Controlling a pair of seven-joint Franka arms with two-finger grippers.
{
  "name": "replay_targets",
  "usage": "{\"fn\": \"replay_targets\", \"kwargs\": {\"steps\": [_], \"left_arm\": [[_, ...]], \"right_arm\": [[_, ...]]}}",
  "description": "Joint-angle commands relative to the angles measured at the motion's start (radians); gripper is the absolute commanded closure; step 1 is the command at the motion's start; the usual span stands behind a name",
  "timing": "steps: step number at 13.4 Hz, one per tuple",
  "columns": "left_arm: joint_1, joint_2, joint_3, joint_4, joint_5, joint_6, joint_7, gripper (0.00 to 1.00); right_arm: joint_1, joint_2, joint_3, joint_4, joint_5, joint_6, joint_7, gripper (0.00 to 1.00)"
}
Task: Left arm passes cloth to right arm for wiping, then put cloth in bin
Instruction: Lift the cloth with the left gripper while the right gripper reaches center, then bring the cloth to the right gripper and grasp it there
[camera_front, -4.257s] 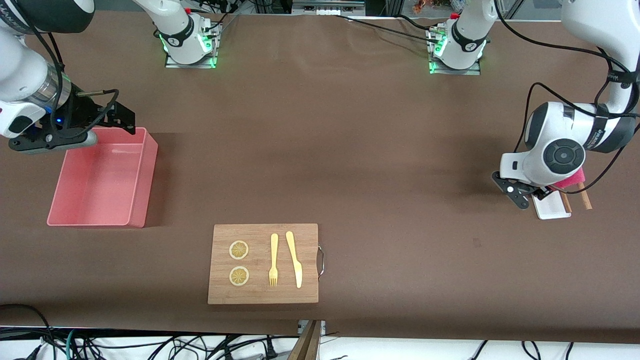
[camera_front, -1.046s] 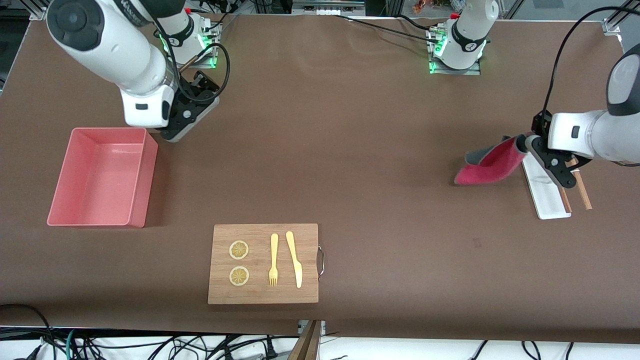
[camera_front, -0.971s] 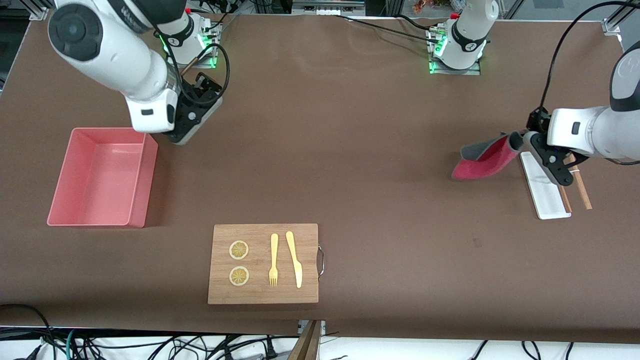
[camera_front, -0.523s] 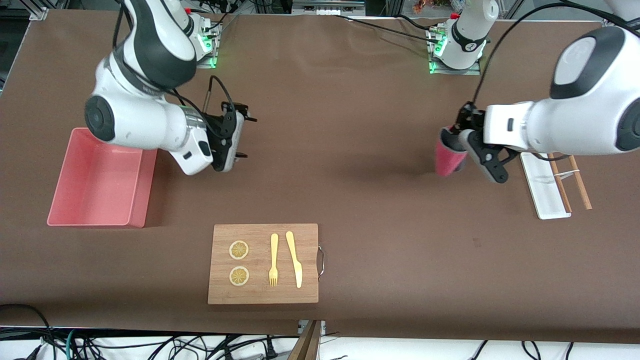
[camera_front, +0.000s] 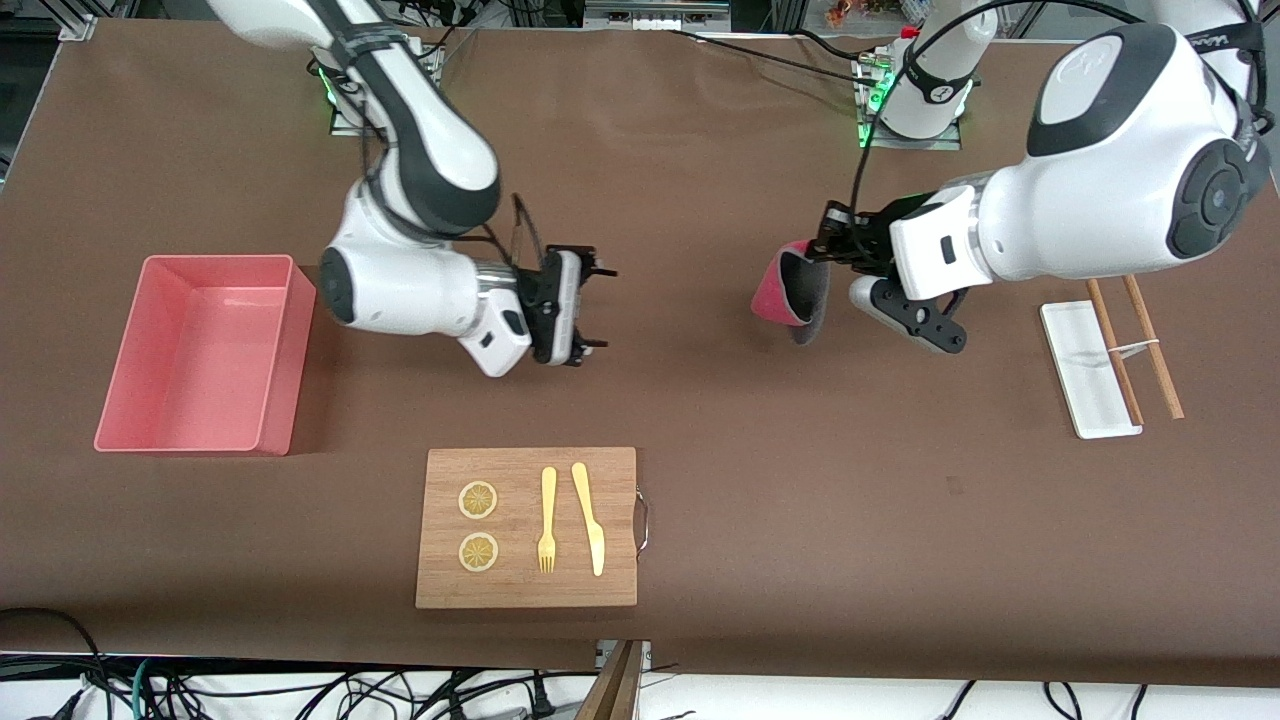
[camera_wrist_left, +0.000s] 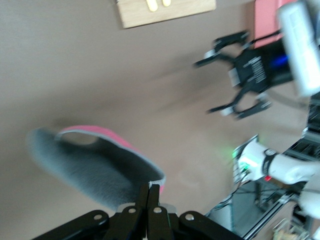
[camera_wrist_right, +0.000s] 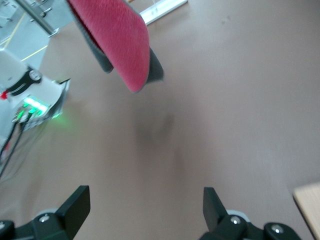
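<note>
The cloth (camera_front: 787, 290) hangs curled around its grey side (camera_front: 806, 288), so it will stay folded with loose flaps flaring out when I carry it with my right gripper.
The cloth (camera_front: 793, 290), magenta-pink on one face and dark grey on the other, hangs curled from my left gripper (camera_front: 822, 250), which is shut on one edge of it above the table's middle. In the left wrist view the cloth (camera_wrist_left: 95, 167) droops from the pinched left gripper (camera_wrist_left: 154, 187). My right gripper (camera_front: 598, 308) hovers open over the table between the cloth and the bin (camera_front: 283, 360), fingers turned toward the cloth, a gap apart from it. The right wrist view shows the cloth (camera_wrist_right: 120, 40) ahead of the wide-open right gripper (camera_wrist_right: 145, 200). The pink bin holds nothing.
A wooden cutting board (camera_front: 527, 590) with two lemon slices, a fork and a knife lies nearer the front camera. A small whiteboard with wooden easel legs sits toward the left arm's end.
The left gripper carried the cloth from the whiteboard toward the table's middle. The right gripper swung away from the bin toward the middle and turned to face the cloth.
</note>
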Motion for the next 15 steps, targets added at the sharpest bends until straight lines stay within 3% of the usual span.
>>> {"fn": "replay_targets", "kwargs": {"steps": [1,4,10,11,13,14,15], "left_arm": [[-0.08,0.043,0.007,0.089,-0.035,0.047,-0.152,1.0],[-0.145,0.056,0.007,0.09,-0.044,0.173,-0.286,1.0],[-0.148,0.056,0.007,0.095,-0.049,0.185,-0.3,1.0],[-0.148,0.057,0.007,0.095,-0.049,0.185,-0.3,1.0],[-0.148,0.057,0.007,0.095,-0.049,0.185,-0.3,1.0],[-0.148,0.057,0.007,0.095,-0.049,0.185,-0.3,1.0],[-0.148,0.057,0.007,0.093,-0.049,0.185,-0.3,1.0]], "right_arm": [[0.096,0.04,-0.006,0.021,0.055,0.148,-0.01,0.0],[0.158,0.046,-0.005,0.021,0.101,0.238,-0.005,0.0],[0.175,0.042,-0.005,0.029,0.115,0.243,0.041,0.01],[0.175,0.042,-0.005,0.03,0.115,0.246,0.053,0.1],[0.178,0.042,-0.005,0.032,0.114,0.248,0.084,0.42],[0.176,0.042,-0.005,0.042,0.115,0.248,0.093,0.7],[0.176,0.042,-0.005,0.045,0.115,0.248,0.104,0.87]]}}
